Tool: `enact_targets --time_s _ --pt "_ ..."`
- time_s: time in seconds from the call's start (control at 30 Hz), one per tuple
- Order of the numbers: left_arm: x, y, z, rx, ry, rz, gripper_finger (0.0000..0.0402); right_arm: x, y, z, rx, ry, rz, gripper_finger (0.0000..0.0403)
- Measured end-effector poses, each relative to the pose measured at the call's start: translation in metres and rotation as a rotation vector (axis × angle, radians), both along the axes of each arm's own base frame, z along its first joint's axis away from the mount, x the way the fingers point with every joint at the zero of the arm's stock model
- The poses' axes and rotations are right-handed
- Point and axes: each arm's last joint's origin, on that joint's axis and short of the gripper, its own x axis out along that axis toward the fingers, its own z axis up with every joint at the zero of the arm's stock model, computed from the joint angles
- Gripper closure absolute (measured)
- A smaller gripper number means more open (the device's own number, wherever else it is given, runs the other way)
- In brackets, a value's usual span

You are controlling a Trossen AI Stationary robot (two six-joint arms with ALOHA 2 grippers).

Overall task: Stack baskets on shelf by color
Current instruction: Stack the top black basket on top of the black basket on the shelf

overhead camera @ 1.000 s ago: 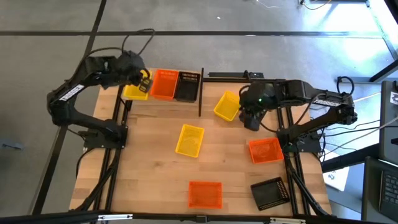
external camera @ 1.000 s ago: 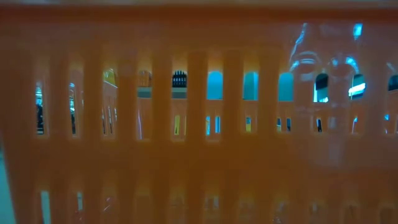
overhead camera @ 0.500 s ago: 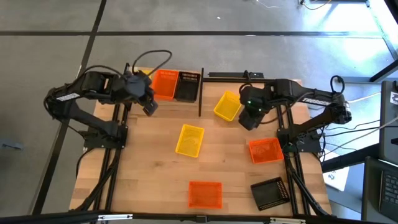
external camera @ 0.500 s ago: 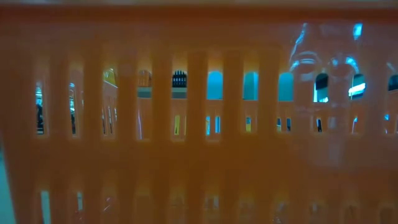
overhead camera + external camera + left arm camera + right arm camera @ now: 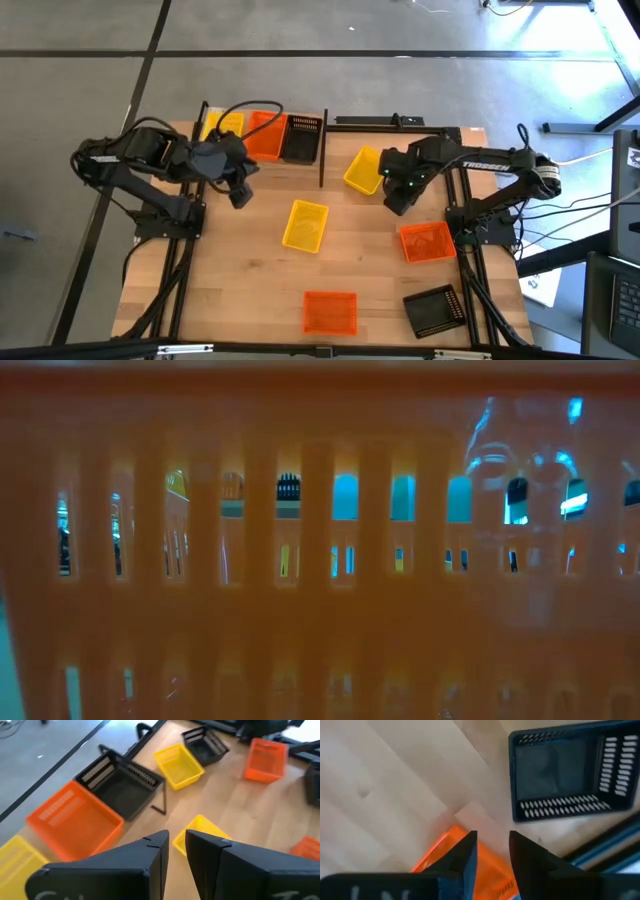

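Observation:
The shelf's black basket (image 5: 301, 139) stands open and empty, so the black basket (image 5: 560, 772) near my right gripper will nest inside it when I lower it.
The black-barred shelf (image 5: 262, 112) stands at the table's far left and holds a yellow basket (image 5: 228, 124), an orange basket (image 5: 265, 135) and a black basket (image 5: 301, 139) side by side. Loose on the table lie two yellow baskets (image 5: 364, 170) (image 5: 305, 225), two orange baskets (image 5: 425, 241) (image 5: 329, 312) and a black basket (image 5: 435, 310). My left gripper (image 5: 240, 192) (image 5: 177, 845) hangs empty in front of the shelf, with a narrow gap between its fingers. My right gripper (image 5: 395, 202) (image 5: 493, 850) is empty and slightly open, between the far yellow basket and the right orange basket (image 5: 445, 855).
The near orange basket's wall (image 5: 320, 560) fills the low view. The shelf's upright post (image 5: 323, 150) stands beside the black basket. The left wrist view shows another black basket (image 5: 205, 745) beyond the far yellow one (image 5: 177, 765). Bare wood lies at the table's near left (image 5: 220, 290).
My left gripper has let go of the yellow basket, which now sits at the shelf's left end. It has drawn back toward the near edge and a little to the right. My right arm has come down, its gripper dropping toward the table.

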Motion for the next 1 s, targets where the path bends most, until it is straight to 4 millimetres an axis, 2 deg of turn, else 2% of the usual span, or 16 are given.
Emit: enact_targets --time_s 0.2,0.37,0.5,0.87,1.0 --pt "0.002 -0.008 0.003 -0.008 -0.041 -0.040 0.0346 0.002 -0.009 -0.045 -0.019 -0.045 0.024 0.0292" --pt "0.002 -0.010 0.003 -0.010 -0.050 -0.047 0.0347 -0.001 -0.020 -0.069 -0.044 -0.074 -0.023 0.0293" --pt "0.003 -0.010 0.005 -0.016 -0.076 -0.047 0.0347 -0.003 -0.026 -0.076 -0.053 -0.091 -0.020 0.0293" --pt "0.005 -0.010 0.008 -0.024 -0.113 -0.047 0.0347 -0.006 -0.039 -0.078 -0.073 -0.089 -0.032 0.0293" --pt "0.006 -0.011 0.008 -0.025 -0.115 -0.047 0.0347 -0.008 -0.040 -0.084 -0.032 -0.110 -0.041 0.0293"
